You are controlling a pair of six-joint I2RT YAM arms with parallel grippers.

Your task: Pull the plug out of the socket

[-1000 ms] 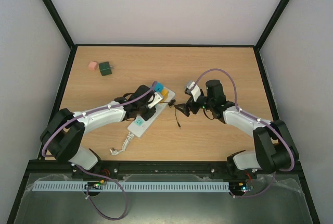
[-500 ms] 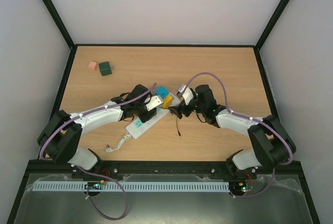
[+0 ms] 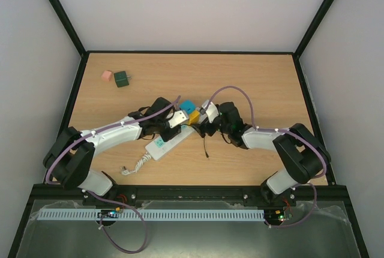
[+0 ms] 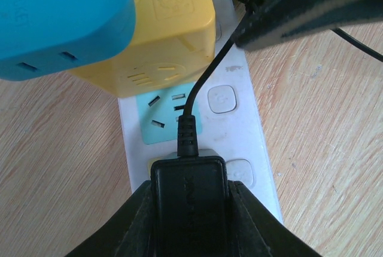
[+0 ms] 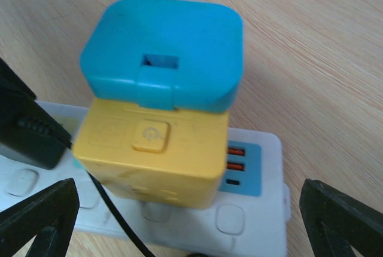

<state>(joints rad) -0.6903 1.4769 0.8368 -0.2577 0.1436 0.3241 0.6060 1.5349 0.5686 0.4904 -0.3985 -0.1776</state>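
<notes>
The robot's left gripper is holding the black plug (image 4: 190, 176) in the loose white power strip, so its right gripper should hold the power strip steady by the yellow cube (image 5: 149, 152) before the pull.
The white power strip (image 3: 161, 144) lies at an angle mid-table, with a yellow cube adapter (image 3: 193, 117) and a blue cube (image 3: 188, 105) stacked at its far end. In the left wrist view my left gripper (image 4: 188, 192) is shut on a black plug (image 4: 188, 209) seated in the strip (image 4: 254, 143), its black cable (image 4: 191, 107) running up past the yellow cube (image 4: 167, 36). My right gripper (image 5: 191, 233) is open, its fingers (image 5: 36, 221) wide on either side of the strip's end (image 5: 257, 221), just short of the yellow cube (image 5: 155, 155) and blue cube (image 5: 161, 54).
A pink block (image 3: 107, 75) and a green block (image 3: 122, 78) sit at the far left. The strip's coiled white cord (image 3: 139, 163) trails toward the near edge. The thin black cable (image 3: 206, 145) lies on the wood beside the strip. Black frame rails edge the table.
My right gripper has moved left to the strip's end by the cubes. The strip swung and shifted a little with my left gripper a second ago, then stayed put.
</notes>
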